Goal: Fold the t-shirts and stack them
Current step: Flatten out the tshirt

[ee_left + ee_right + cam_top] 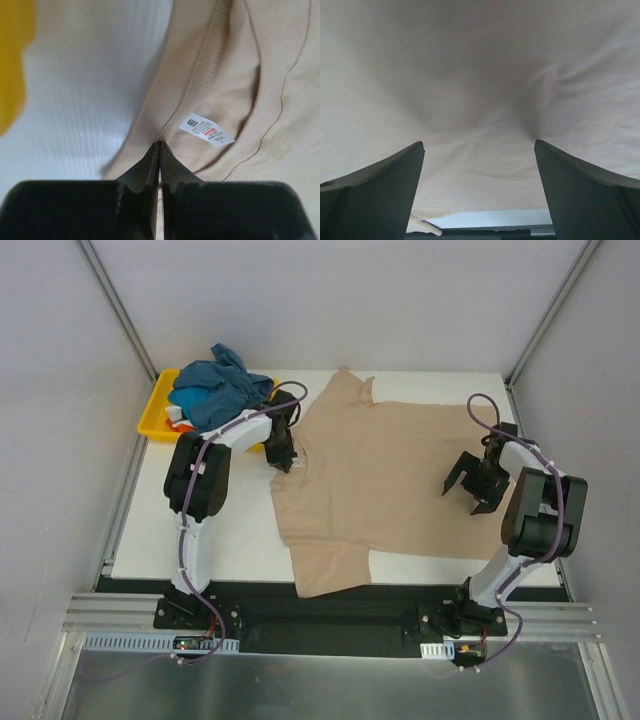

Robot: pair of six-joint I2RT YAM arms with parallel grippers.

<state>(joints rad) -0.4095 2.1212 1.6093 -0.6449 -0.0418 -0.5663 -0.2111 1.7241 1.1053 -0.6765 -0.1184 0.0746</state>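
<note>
The robot's right gripper has its open fingers resting on flat cloth inside the hem [463,496], so it should move back and pinch the hem's front corner [496,555] before it folds.
The large beige-tan t-shirt [390,475] lies spread on the white table, its neck to the left. My left gripper [286,460] is at the neck. In the left wrist view its jaws [160,146] are shut on the ribbed collar edge, just left of the small white neck label [206,130]. My right gripper [468,488] is open over the shirt's right part. In the right wrist view its fingertips [480,145] stand wide apart above the beige cloth [480,75]. A teal-blue t-shirt [215,390] lies bunched in the tray, with bits of white and orange-red cloth [177,418] beneath it.
The shallow yellow tray [155,405] sits at the table's back left, and its edge shows in the left wrist view [10,65]. White table [240,540] shows in front of the shirt. Grey walls and metal posts enclose the back and sides.
</note>
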